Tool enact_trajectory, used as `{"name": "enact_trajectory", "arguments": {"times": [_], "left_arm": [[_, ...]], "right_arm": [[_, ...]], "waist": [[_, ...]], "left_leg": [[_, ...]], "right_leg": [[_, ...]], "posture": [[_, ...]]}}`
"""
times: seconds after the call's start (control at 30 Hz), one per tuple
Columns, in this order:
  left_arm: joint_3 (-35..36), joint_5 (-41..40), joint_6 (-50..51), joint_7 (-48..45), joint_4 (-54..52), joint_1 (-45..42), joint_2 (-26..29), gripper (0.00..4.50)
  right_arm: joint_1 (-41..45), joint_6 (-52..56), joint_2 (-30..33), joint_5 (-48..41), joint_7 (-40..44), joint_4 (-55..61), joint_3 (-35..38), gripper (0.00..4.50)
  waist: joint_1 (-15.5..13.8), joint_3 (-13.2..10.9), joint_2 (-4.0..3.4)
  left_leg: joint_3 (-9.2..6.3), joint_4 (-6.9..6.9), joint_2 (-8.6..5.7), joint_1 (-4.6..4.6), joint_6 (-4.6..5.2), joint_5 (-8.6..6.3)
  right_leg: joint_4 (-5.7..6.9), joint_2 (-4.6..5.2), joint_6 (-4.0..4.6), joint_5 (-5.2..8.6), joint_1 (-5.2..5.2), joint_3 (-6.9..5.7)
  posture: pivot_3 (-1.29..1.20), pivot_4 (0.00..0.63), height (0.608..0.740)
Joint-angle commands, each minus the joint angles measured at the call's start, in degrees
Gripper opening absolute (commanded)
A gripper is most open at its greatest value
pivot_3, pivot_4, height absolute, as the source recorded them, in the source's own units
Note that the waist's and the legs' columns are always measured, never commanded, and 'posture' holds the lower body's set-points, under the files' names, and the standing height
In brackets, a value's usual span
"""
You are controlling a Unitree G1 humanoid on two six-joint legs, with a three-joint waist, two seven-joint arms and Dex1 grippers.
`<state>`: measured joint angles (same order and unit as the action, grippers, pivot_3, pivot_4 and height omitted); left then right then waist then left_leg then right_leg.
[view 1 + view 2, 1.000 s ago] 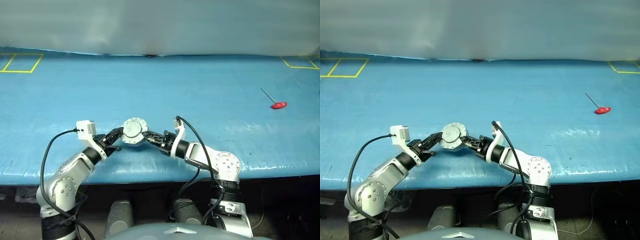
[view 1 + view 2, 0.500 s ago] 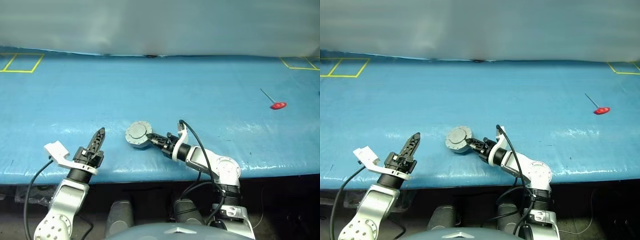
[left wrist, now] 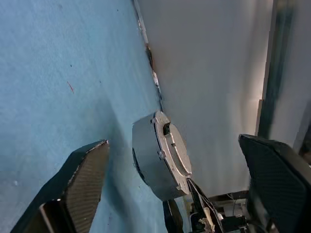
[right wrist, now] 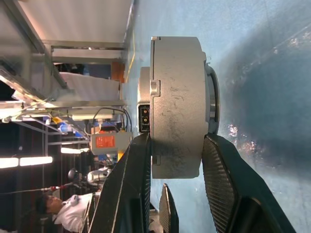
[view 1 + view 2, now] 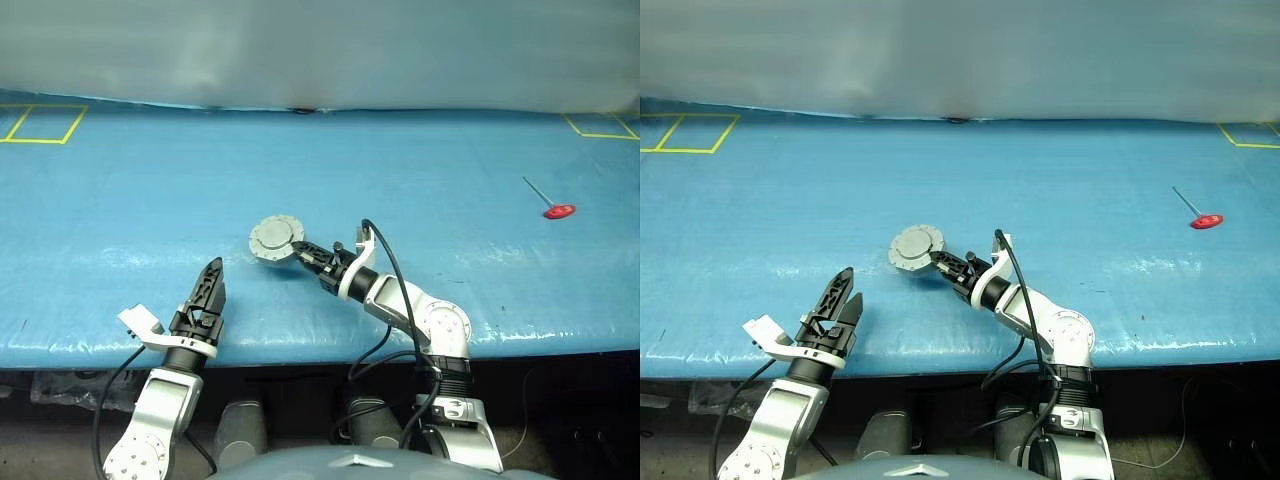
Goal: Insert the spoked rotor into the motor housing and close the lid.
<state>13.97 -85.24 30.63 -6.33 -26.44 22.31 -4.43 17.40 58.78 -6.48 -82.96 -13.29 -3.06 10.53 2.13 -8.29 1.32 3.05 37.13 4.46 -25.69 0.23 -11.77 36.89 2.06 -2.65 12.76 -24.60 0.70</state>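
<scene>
The lid's rim (image 3: pixel 163 154) runs close along the side of the tilted housing. The lid will stay in place when I carry the housing and put it down.
The motor housing (image 5: pixel 275 240), a short round silver cup, hangs tilted close over the blue table (image 5: pixel 420 170). Its lid (image 5: pixel 273 234) lies shut on it, plain grey face with a raised centre turned up and toward me. My right gripper (image 5: pixel 300 252) is shut across the housing's lid and underside, at its edge; in the right wrist view its fingers (image 4: pixel 131 194) clamp the housing (image 4: pixel 177 111) from both sides. My left gripper (image 5: pixel 211 292) stands open and apart from the housing, nearer the table's front edge and to its left. Its fingers (image 3: pixel 82 184) frame the housing (image 3: pixel 158 155) from a distance. The spoked rotor is hidden.
A red-handled tool (image 5: pixel 556 210) lies far right on the table. Yellow tape squares (image 5: pixel 40 124) mark the back corners. The table's front edge (image 5: pixel 300 350) runs just under both wrists. A person (image 4: pixel 48 213) shows far off in the right wrist view.
My left gripper has let go of the housing, drawn back toward the front edge, rolled and opened. The right gripper keeps the housing and has carried it slightly farther away.
</scene>
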Motion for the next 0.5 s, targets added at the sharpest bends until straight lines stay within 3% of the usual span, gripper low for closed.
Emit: {"name": "enact_trajectory", "arguments": {"times": [0.03, 0.5], "left_arm": [[-2.7, -4.77, 1.04, -1.57, 0.09, -0.8, -1.49, 4.5], [-3.95, -8.48, 1.38, -4.09, 4.03, -1.33, 0.4, 4.5]], "right_arm": [[0.44, -0.34, -4.26, -4.92, 0.81, 4.95, -1.98, 1.18], [-1.68, 0.12, -3.38, -10.46, -1.68, 7.94, -6.79, 1.18]], "waist": [[0.03, 0.0, -0.01], [0.08, -0.01, -0.02]], "left_leg": [[0.0, 0.0, 0.0, 0.0, 0.0, 0.0], [0.02, 0.02, 0.02, 0.0, 0.0, 0.0]], "right_leg": [[0.0, 0.0, 0.0, 0.0, 0.0, 0.0], [0.01, -0.08, 0.01, 0.0, 0.02, 0.0]], "posture": [[0.0, 0.15, 0.74], [0.0, 0.15, 0.74]]}}
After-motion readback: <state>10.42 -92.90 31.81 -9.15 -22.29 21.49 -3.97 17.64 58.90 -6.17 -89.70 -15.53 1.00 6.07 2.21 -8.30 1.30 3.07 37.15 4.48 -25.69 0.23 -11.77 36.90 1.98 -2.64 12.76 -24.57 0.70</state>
